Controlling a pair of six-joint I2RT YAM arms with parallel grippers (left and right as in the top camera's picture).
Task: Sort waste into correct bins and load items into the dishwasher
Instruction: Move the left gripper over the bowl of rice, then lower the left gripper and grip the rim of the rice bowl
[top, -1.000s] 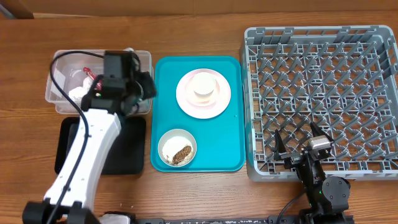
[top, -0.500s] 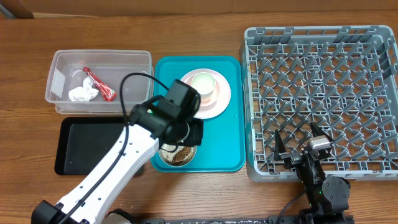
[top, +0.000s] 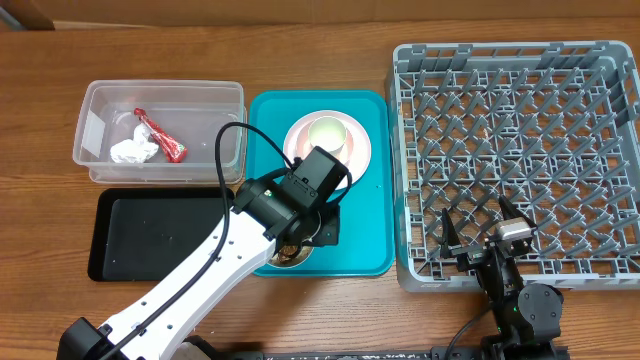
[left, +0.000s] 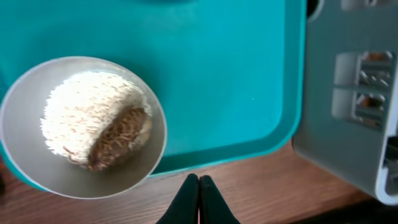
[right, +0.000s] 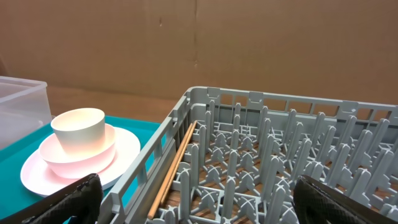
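Next, I open my left gripper, since it is shut over the wood (left: 166, 192) beside the white bowl, and straddle the bowl's rim (left: 159, 155) near the brown lump of food.
My left gripper (left: 199, 186) is shut and empty, its tips over the table's wood just past the teal tray's front edge, beside the white bowl (left: 25, 155) of rice grains and brown crumbs (left: 93, 127). In the overhead view the left wrist (top: 312, 205) covers most of that bowl (top: 283, 258). The pale plate (top: 355, 160) carries a white cup (top: 327, 133) on the tray. The red wrapper (top: 160, 137) and white tissue (top: 133, 151) lie in the clear tub (top: 100, 95). The black tray (top: 150, 235) holds nothing. My right gripper (right: 208, 205) is open at the grey rack's (top: 520, 150) front left corner.
The teal serving tray (top: 370, 240) sits between the bins and the rack. Two thin wooden sticks (right: 177, 165) lie along the rack's left wall. The plate and cup also show in the right wrist view (right: 81, 140). Bare wood runs along the front edge.
My left arm has swung from over the clear tub rightward and back to the bowl on the teal tray. The wrapper and tissue now show lying in the tub. The right arm has not moved.
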